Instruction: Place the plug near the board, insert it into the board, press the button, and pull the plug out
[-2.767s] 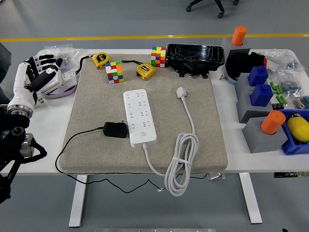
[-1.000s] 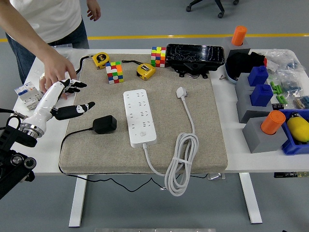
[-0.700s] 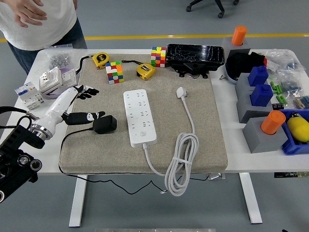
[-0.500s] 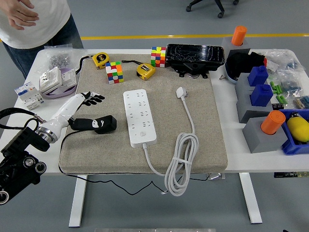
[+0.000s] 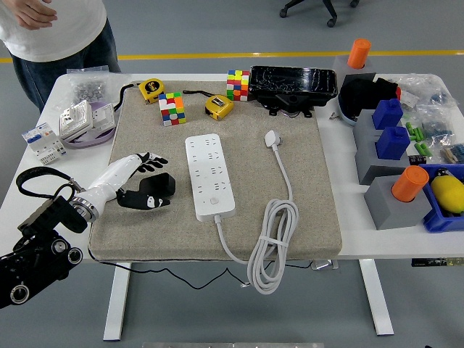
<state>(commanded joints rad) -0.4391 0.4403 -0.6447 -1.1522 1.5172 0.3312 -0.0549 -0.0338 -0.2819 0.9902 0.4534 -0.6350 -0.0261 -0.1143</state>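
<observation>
The black plug (image 5: pixel 157 185) looks big next to the narrow white power strip (image 5: pixel 210 176), so the plug's body will stick out over the power strip's side when I push the plug in.
A black plug (image 5: pixel 164 185) with a thin black cord lies on the beige mat (image 5: pixel 304 181), just left of the white power strip (image 5: pixel 209 176). The strip lies lengthwise on the mat's middle, with its button (image 5: pixel 214 203) near the near end. My left hand (image 5: pixel 155 182) reaches in from the lower left. Its fingers (image 5: pixel 151 159) are spread above the plug and its thumb (image 5: pixel 145 202) lies below it, so the hand straddles the plug's left end without closing on it. The right arm is out of view.
The strip's own white plug (image 5: pixel 272 138) and coiled cable (image 5: pixel 272 239) lie right of it. Colour cubes (image 5: pixel 172 109), yellow tape measures (image 5: pixel 218 106) and a black tray (image 5: pixel 293 87) stand at the back. Blue and grey blocks (image 5: pixel 388 145) crowd the right. A person (image 5: pixel 51 29) stands top left, hands off the table.
The person's hand left the table and drew back. My left hand swung right and toward the near edge until it straddles the black plug, which lies slightly left of where it began.
</observation>
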